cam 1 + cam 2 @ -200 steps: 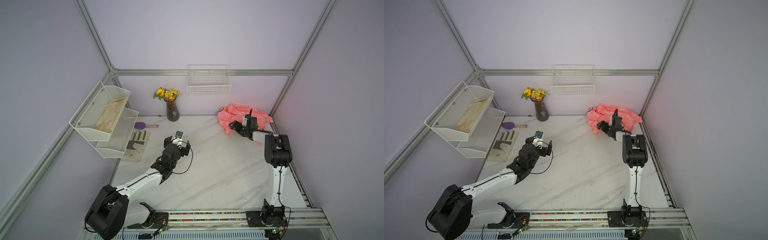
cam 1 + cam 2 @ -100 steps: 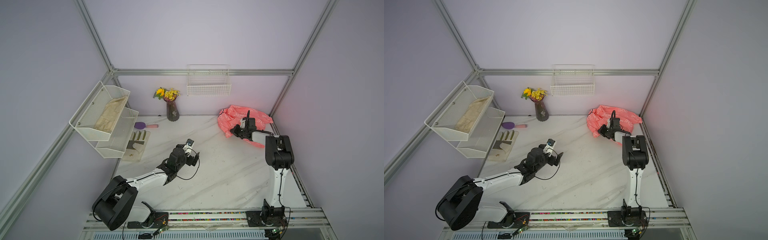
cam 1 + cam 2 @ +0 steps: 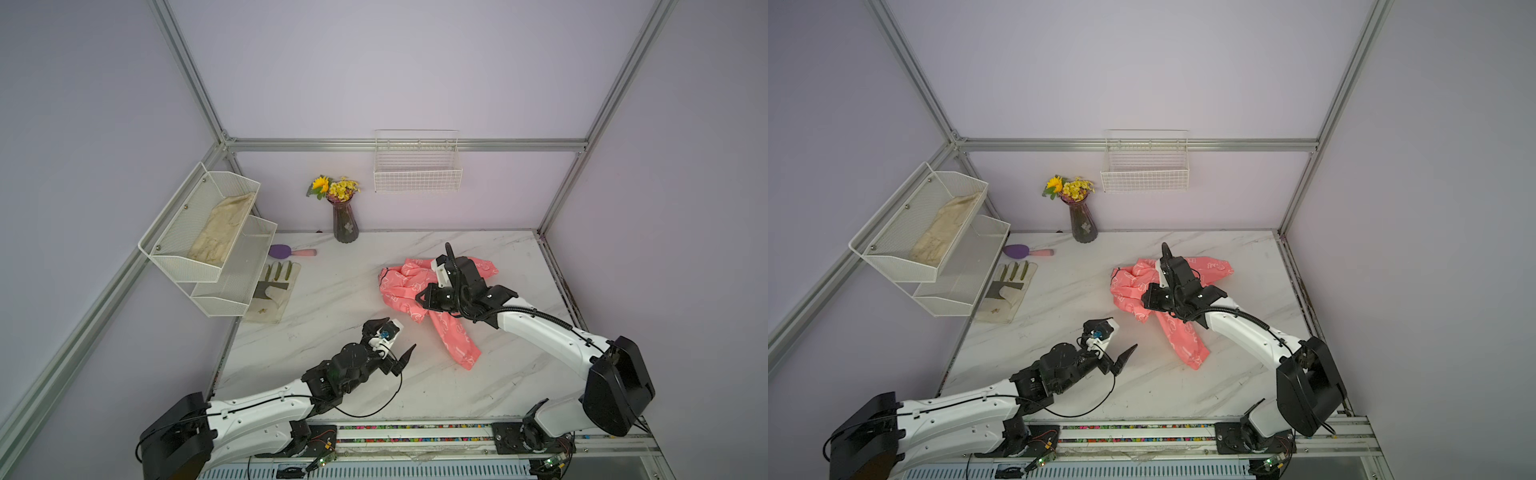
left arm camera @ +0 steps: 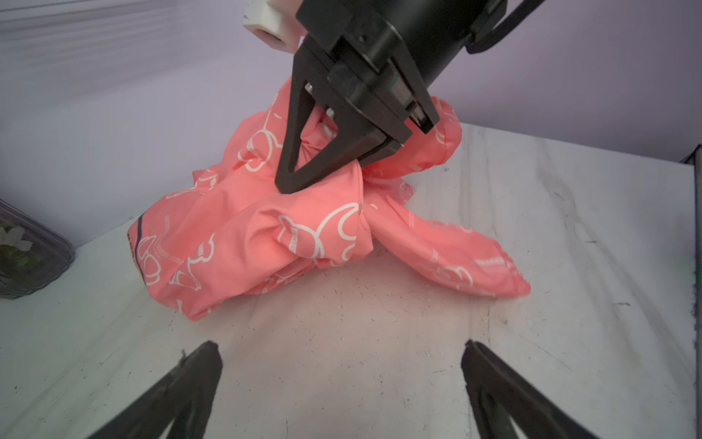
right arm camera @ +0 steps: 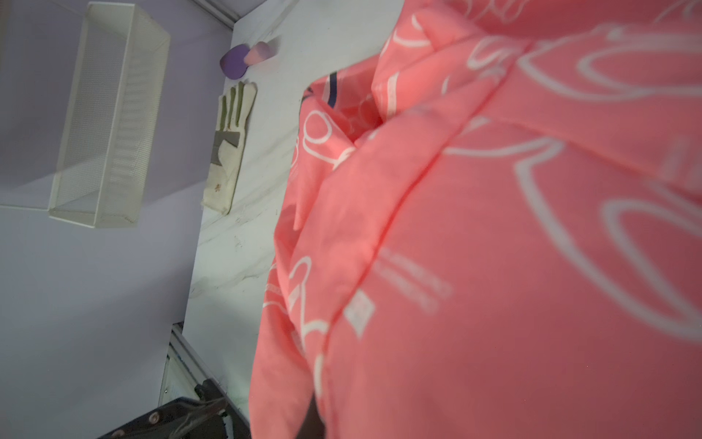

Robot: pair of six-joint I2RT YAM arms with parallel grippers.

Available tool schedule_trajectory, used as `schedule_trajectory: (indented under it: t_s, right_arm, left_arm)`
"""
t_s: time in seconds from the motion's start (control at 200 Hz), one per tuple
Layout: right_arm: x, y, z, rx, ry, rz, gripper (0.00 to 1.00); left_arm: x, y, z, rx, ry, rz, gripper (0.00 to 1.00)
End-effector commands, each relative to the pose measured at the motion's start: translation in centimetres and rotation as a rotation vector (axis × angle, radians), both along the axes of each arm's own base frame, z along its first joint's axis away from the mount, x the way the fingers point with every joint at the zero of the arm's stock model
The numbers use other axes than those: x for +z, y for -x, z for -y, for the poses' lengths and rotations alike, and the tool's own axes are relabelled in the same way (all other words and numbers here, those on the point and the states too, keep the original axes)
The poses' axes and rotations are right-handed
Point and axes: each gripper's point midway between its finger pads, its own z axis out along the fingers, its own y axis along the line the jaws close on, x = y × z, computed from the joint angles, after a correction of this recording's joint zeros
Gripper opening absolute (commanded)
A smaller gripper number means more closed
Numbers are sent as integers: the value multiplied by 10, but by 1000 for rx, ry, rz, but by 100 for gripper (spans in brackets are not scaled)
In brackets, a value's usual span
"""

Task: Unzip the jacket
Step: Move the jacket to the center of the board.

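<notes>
The jacket lies bunched (image 3: 404,287) beneath my right gripper, hiding its zipper, so my left gripper should grab the trailing sleeve (image 3: 457,342) and draw it out to spread the jacket.
The coral-pink jacket (image 3: 401,286) with white outline print lies bunched on the marble table, right of centre, in both top views (image 3: 1133,286). One sleeve (image 3: 457,340) trails toward the front. My right gripper (image 3: 422,297) is shut, pinching a fold on top of the bunch; the left wrist view shows its closed tips (image 4: 285,186) pressed into the fabric (image 4: 247,235). In the right wrist view the jacket (image 5: 494,228) fills the middle and right of the picture. I cannot make out the zipper. My left gripper (image 3: 392,337) hovers open and empty just in front of the jacket, fingers (image 4: 205,365) wide apart.
A vase of yellow flowers (image 3: 345,224) stands at the back wall left of a white wire basket (image 3: 417,174). On the left, a two-tier mesh shelf (image 3: 174,249) holds a beige cloth (image 3: 220,228). A work glove (image 3: 274,286) and a purple brush (image 3: 286,251) lie below it.
My right gripper closed on the jacket and dragged it from the back right corner toward the table's middle. The left arm swung down and right, ending in front of the jacket.
</notes>
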Motion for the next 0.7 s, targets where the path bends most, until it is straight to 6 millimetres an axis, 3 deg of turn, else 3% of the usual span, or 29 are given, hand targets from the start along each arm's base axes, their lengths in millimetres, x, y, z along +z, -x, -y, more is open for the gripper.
schedule_trajectory:
  t_s: [0.0, 0.18, 0.375, 0.515, 0.695]
  right_arm:
    - [41, -11, 14, -82, 27, 85, 0]
    - [48, -27, 2, -57, 76, 84, 0]
    - [44, -47, -22, -13, 64, 67, 0]
    - [47, -52, -33, 31, 68, 55, 0]
    - [69, -45, -27, 3, 10, 94, 0]
  left_arm:
    - [3, 11, -19, 40, 92, -20, 100]
    - [7, 16, -29, 72, 108, -49, 100]
    - [9, 13, -6, 25, 77, -87, 100]
    - [-2, -3, 9, 67, 42, -115, 100]
    - [-10, -30, 20, 188, 88, -117, 100]
